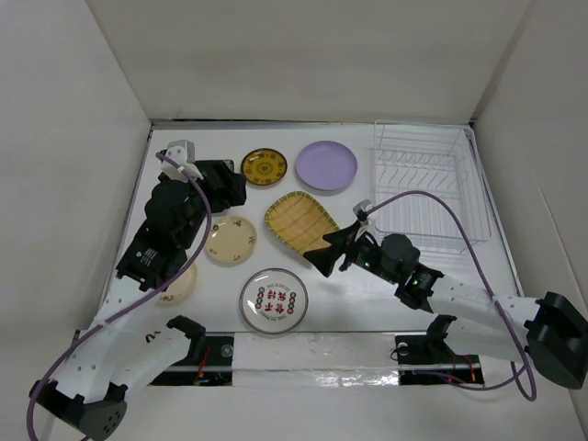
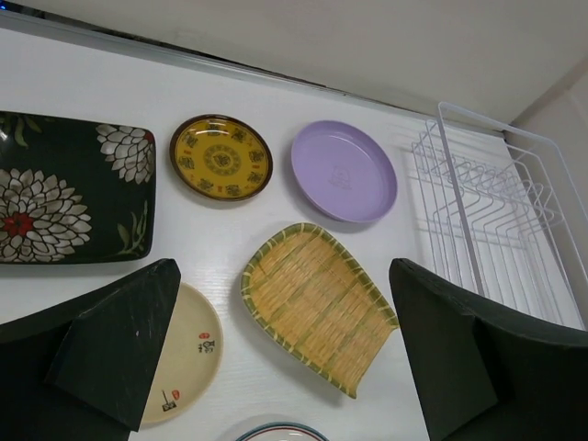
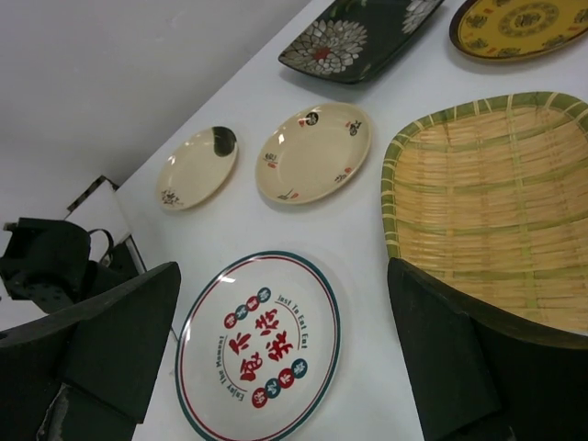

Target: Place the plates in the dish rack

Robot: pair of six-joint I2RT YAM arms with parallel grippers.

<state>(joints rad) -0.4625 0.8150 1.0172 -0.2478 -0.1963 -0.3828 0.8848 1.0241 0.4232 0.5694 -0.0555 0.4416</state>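
The black tray point(image 2: 75, 188) is far from my right gripper and the dish rack, so next my left gripper grabs the tray's outer edge point(image 3: 298, 48) and passes the tray over first.
The white wire dish rack point(image 1: 424, 188) stands empty at the back right. On the table lie the lavender plate point(image 1: 326, 165), the brown-and-yellow plate point(image 1: 265, 167), the yellow woven bamboo basket point(image 1: 299, 220), the cream plate with floral specks point(image 1: 231, 239), the white plate with red characters point(image 1: 274, 301) and the cream plate point(image 1: 179, 285) with a dark patch on its rim, half hidden under my left arm. My left gripper point(image 1: 230, 188) is open and empty above the table, left of the brown-and-yellow plate. My right gripper point(image 1: 329, 250) is open and empty at the near right edge of the yellow woven bamboo basket point(image 3: 496, 202), above the white plate point(image 3: 262, 344).
A black rectangular tray with white flowers point(image 2: 64, 188) lies at the back left, under my left arm in the top view. White walls close in the table on the left, back and right. The rack point(image 2: 496, 220) stands close against the right wall.
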